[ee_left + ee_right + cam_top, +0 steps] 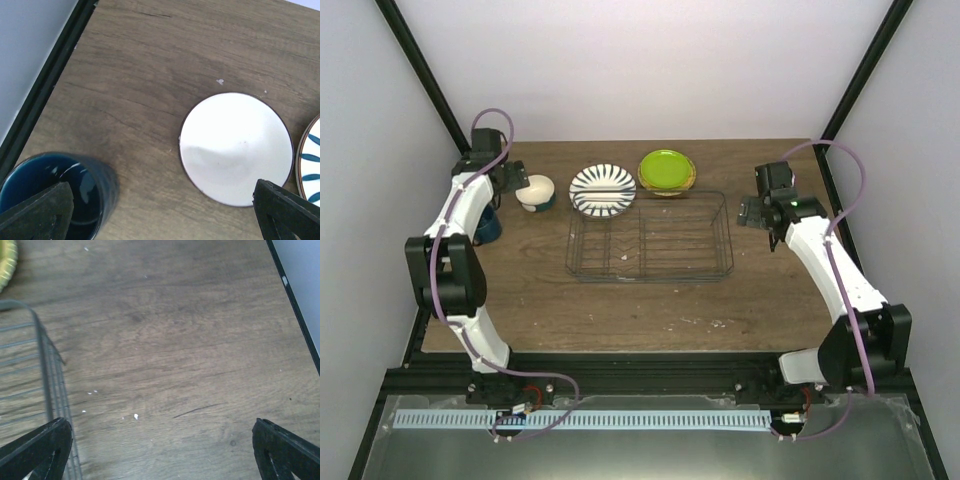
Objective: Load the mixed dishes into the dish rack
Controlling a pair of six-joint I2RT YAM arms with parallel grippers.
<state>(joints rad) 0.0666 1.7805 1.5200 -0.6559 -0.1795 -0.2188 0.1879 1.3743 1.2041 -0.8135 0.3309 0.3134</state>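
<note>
Open wood (147, 167) lies beside the cream bowl's rim facing the dark blue mug, so my left gripper continues to go down until its fingers are on both sides of that rim (183, 166).
The small cream bowl (534, 191) stands upright at the back left, and in the left wrist view (236, 147) its white inside shows. The dark blue mug (486, 226) stands by the left edge, partly behind my left arm, and its rim shows in the left wrist view (47, 197). The striped plate (603, 190) and the lime-green plate (667, 171) lie behind the wire dish rack (650, 238), which holds no dishes. My left gripper (512, 183) is open and empty above the table between mug and bowl. My right gripper (757, 212) is open and empty just right of the rack (47, 375).
Black frame posts and rails run along the table's left (45, 85) and right (295, 305) edges. Small white crumbs (135, 416) lie on the wood right of the rack. The rim of the yellow plate under the green one shows at the top left of the right wrist view.
</note>
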